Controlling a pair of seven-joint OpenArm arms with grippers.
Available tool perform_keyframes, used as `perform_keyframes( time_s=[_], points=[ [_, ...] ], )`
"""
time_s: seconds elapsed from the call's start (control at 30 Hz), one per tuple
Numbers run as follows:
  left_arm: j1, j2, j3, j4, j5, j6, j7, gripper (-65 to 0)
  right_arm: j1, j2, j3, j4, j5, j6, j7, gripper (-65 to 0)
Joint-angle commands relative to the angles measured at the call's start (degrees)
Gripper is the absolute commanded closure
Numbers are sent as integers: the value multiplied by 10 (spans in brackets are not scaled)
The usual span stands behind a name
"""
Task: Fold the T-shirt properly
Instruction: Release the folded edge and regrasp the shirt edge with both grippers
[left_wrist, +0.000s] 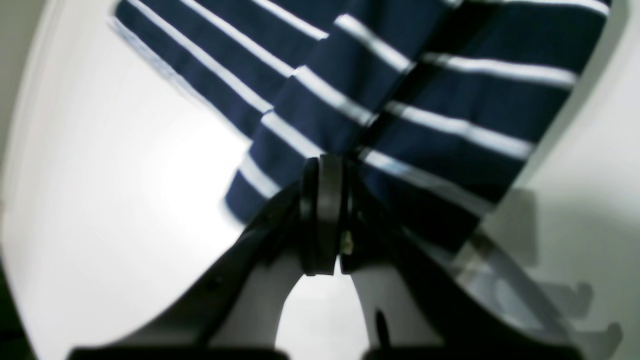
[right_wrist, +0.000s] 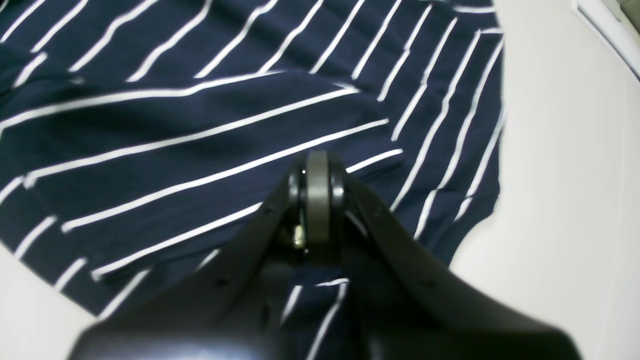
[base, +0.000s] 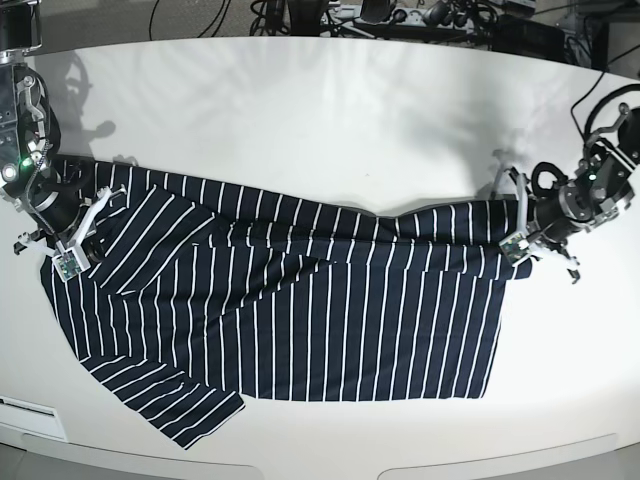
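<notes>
The T-shirt's near folded edge droops in the middle (base: 385, 217). My left gripper should go back to the T-shirt's near corner (base: 508, 207) and, together with my right gripper, pull the folded edge straight.
The T-shirt (base: 330, 320), dark navy with thin white stripes, lies spread across the white table with its upper edge folded over towards the front. My left gripper (base: 510, 238) is at the shirt's right end. In the left wrist view it (left_wrist: 325, 167) is shut on a bunched edge of the shirt (left_wrist: 450, 100), held a little off the table. My right gripper (base: 88, 222) is at the shirt's left end. In the right wrist view it (right_wrist: 317, 170) is shut on a folded flap of the shirt (right_wrist: 150, 150).
The white table (base: 320, 120) is bare behind the shirt. Cables and dark equipment (base: 400, 15) line its far edge. A sleeve (base: 170, 400) lies near the rounded front edge at the lower left.
</notes>
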Motion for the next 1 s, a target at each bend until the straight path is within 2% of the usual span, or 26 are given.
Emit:
perform_keyframes(
  time_s=[0.0,0.17,0.27,0.33,0.4,0.47,0.53,0.67,0.87,0.97],
  points=[
    [-10,-2,-9,-9,1,1,-8,0,6,5,6,6,2,4,4,0],
    [-4,40,-9,-48,2,-46,10,0,5,-25,6,-8,-7,39,-54,0],
    [0,41,-8,-49,2,-73,24,0,5,-26,6,-29,2,46,-90,0],
    [-2,35,-9,-48,4,-73,23,0,4,-24,6,-35,-9,46,-100,0],
    [-2,25,-8,-48,6,-76,23,0,-3,-16,6,-35,-29,36,-96,0],
    [-2,11,-8,-48,8,-96,22,0,-12,-5,6,-35,-33,33,-95,0],
    [-2,-3,-8,-48,21,-109,15,0,-22,7,6,-35,-32,43,-94,0],
    [-2,-26,-8,-48,31,-109,-28,0,-35,26,6,-35,-30,55,-87,0],
    [-2,-28,-8,-34,49,-116,-45,0,-35,45,6,-35,-13,71,-83,0],
    [-5,-31,-8,-14,50,-153,-53,0,-30,52,6,-34,-13,71,-56,0]
  ],
)
